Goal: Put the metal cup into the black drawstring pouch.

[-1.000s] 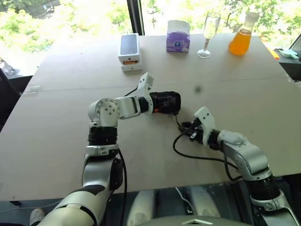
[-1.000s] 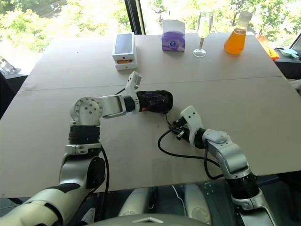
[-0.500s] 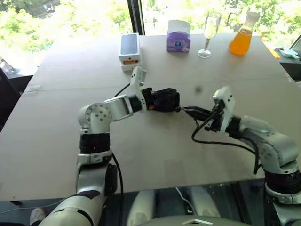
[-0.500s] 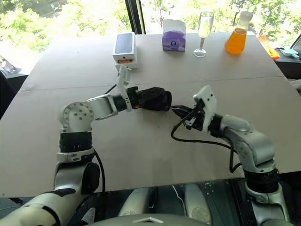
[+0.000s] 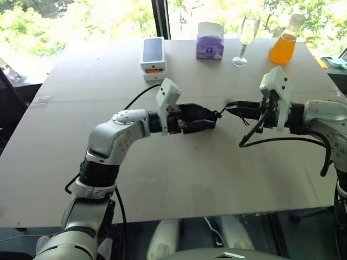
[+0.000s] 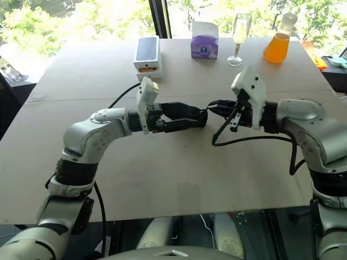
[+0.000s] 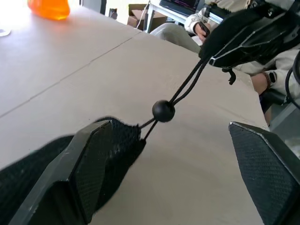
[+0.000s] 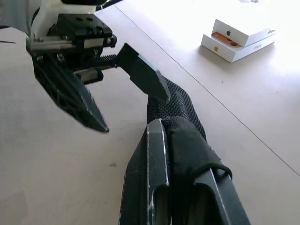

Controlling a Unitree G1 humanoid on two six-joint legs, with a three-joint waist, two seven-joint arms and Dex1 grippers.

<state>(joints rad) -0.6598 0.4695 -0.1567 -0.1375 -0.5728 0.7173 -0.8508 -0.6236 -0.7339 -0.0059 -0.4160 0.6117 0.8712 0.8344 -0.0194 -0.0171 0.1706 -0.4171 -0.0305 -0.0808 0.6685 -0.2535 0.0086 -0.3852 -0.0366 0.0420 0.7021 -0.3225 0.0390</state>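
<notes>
My left gripper has its open fingers short of the bead (image 7: 163, 111), so it should move forward and clamp the bead before my right gripper pulls the pouch's cord.
The black drawstring pouch (image 5: 191, 117) is off the table, between my two hands. My left gripper (image 5: 209, 117) stands open around it, and the fabric rests against one finger (image 7: 91, 168). The pouch's cord, with a round bead (image 7: 163, 110) on it, runs taut to my right gripper (image 5: 231, 107). That gripper is shut on the cord alone, clear of the pouch's mouth. The two grippers point at each other, a short gap apart. The metal cup is hidden.
Along the table's far edge stand a white phone box (image 5: 152, 56), a purple tissue box (image 5: 209, 43), a wine glass (image 5: 243, 39) and an orange flask (image 5: 282, 46). A slack loop of cord (image 5: 260, 142) hangs under my right gripper. A seated person (image 7: 213, 21) is beyond the table.
My left gripper has opened and rolled over. My right gripper has risen from the table with the cord, up to the level of the left one. The pouch has been lifted.
</notes>
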